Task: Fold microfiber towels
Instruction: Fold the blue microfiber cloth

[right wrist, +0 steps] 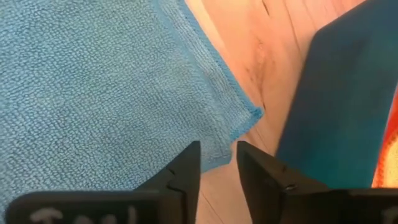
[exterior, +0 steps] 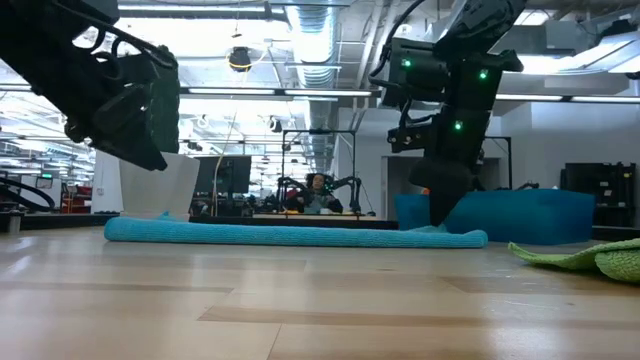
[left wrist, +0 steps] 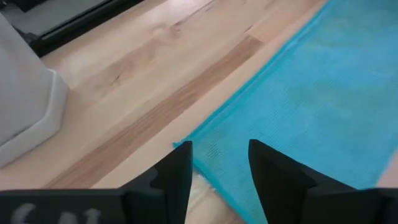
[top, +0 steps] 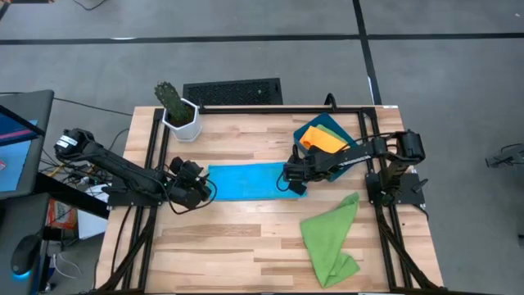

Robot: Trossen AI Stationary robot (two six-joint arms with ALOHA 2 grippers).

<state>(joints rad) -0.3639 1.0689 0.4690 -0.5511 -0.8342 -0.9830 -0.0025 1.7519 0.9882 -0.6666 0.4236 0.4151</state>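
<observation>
The bright blue towel [top: 246, 182] is lying as a flat folded strip [top: 255, 183], so it will slide and turn with its layers together when the robot pulls the towel's end.
The bright blue towel [top: 246, 180] lies flat on the table as a long strip, folded over. My left gripper [left wrist: 217, 146] hangs open a little above its left end [left wrist: 205, 158], fingers on either side of the short edge. My right gripper [right wrist: 217, 146] is open low at the towel's right end, its fingers astride the short edge by the far right corner [right wrist: 252, 115]. A lime green towel [top: 332, 233] lies crumpled at the near right. An orange towel [top: 323, 138] rests on the dark-blue tray [top: 344, 124]. My right gripper comes from above, slanting from the table's right, with its fingertips [exterior: 440, 215] down at the blue towel's right short edge [right wrist: 227, 140]. The towel lies flat on the table. I cannot tell whether the fingers touch it.
A white pot with a cactus [top: 180, 115] stands at the far left. A dark grille [top: 233, 90] lies beyond the table's far edge. Bare wood [top: 237, 246] stretches along the near side, left of the green towel.
</observation>
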